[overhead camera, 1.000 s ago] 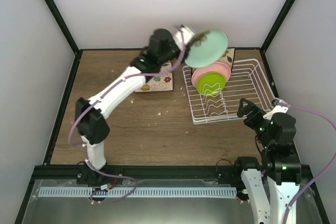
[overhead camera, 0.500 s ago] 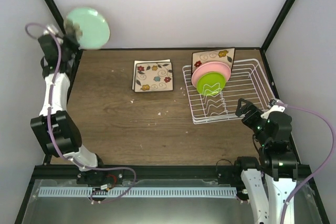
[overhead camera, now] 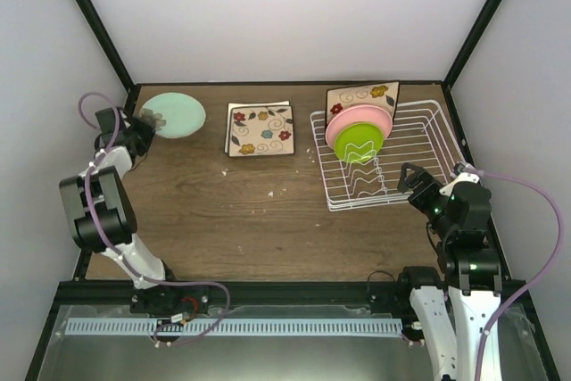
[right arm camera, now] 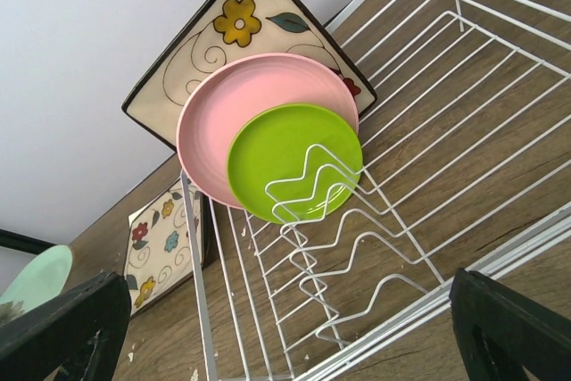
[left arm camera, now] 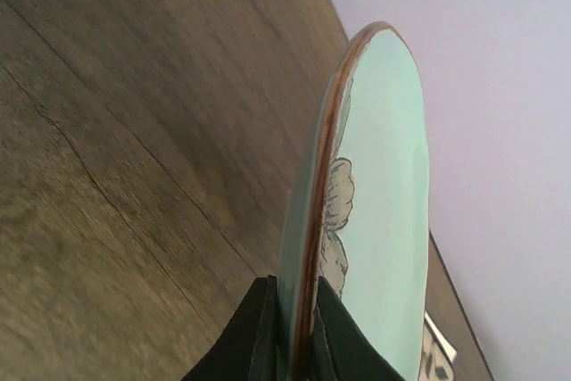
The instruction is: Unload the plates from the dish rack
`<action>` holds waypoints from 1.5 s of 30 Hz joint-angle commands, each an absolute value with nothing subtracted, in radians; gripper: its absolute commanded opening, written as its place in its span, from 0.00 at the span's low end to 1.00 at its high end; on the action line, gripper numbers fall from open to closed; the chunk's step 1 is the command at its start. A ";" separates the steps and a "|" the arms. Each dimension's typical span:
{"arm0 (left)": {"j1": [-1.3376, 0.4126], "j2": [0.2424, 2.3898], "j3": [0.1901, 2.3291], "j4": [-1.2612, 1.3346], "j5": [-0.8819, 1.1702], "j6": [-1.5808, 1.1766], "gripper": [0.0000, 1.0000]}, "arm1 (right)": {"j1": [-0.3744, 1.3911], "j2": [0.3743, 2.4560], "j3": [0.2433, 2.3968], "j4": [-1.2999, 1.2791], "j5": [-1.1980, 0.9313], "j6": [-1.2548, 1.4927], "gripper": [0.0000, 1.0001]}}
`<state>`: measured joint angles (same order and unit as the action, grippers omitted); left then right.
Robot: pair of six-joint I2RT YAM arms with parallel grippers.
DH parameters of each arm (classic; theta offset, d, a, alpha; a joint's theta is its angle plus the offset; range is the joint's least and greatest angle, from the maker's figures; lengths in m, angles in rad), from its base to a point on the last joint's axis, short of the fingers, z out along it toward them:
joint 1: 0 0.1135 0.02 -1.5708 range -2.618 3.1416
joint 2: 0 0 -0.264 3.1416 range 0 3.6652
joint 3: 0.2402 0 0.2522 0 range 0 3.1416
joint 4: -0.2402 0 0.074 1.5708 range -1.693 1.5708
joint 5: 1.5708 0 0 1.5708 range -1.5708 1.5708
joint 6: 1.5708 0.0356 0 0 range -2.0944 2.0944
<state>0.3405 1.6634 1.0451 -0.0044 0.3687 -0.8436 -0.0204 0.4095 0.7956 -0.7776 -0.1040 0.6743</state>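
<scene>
The mint-green plate [overhead camera: 181, 115] is hanging face up over open wood [overhead camera: 185, 143], clear of the square flowered plate. My left gripper should lower the mint-green plate next until it rests there.
My left gripper [overhead camera: 148, 120] is shut on the rim of a round mint-green plate [overhead camera: 176, 115], low over the table's far left corner. In the left wrist view the black fingers [left arm camera: 259, 332] pinch its brown edge [left arm camera: 384, 176]. The white wire dish rack [overhead camera: 426, 140] holds a square cream flowered plate [overhead camera: 361, 95], a pink plate [overhead camera: 339, 128] and a small lime-green plate [overhead camera: 359, 143], all upright at its far end. A square flowered plate [overhead camera: 260, 129] lies flat left of the rack. My right gripper [overhead camera: 412, 183] is open and empty at the rack's near right corner.
In the right wrist view the rack's [right arm camera: 428, 131] near slots stand empty in front of the lime-green plate [right arm camera: 290, 158]. The black frame posts and grey walls close in the table on three sides. Small crumbs lie on the wood [overhead camera: 272, 192].
My left arm carried the mint-green plate from above the rack, swung it high to the left wall, then lowered it to the table's far left corner. The right arm barely moved.
</scene>
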 commanded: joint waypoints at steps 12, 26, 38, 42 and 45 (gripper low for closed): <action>0.330 1.934 1.173 0.126 0.359 -0.873 0.04 | -0.010 0.390 0.862 -0.820 -0.055 0.686 1.00; 0.329 1.956 1.097 0.036 0.334 -0.838 0.41 | -0.011 0.399 0.835 -0.797 -0.058 0.703 1.00; 0.354 1.855 1.122 -0.280 0.262 -0.864 0.91 | -0.011 0.394 0.842 -0.802 -0.053 0.689 1.00; 0.355 1.735 1.211 -0.431 0.211 -0.856 0.91 | -0.011 0.382 0.848 -0.820 -0.042 0.686 1.00; 0.336 1.662 1.314 -0.470 0.195 -0.853 0.91 | -0.011 0.376 0.844 -0.820 -0.043 0.690 1.00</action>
<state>0.3538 1.7828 1.1767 -0.3607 0.2401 -0.8600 -0.0204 0.3939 0.8227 -0.8078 -0.0624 0.6933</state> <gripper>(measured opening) 0.915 0.997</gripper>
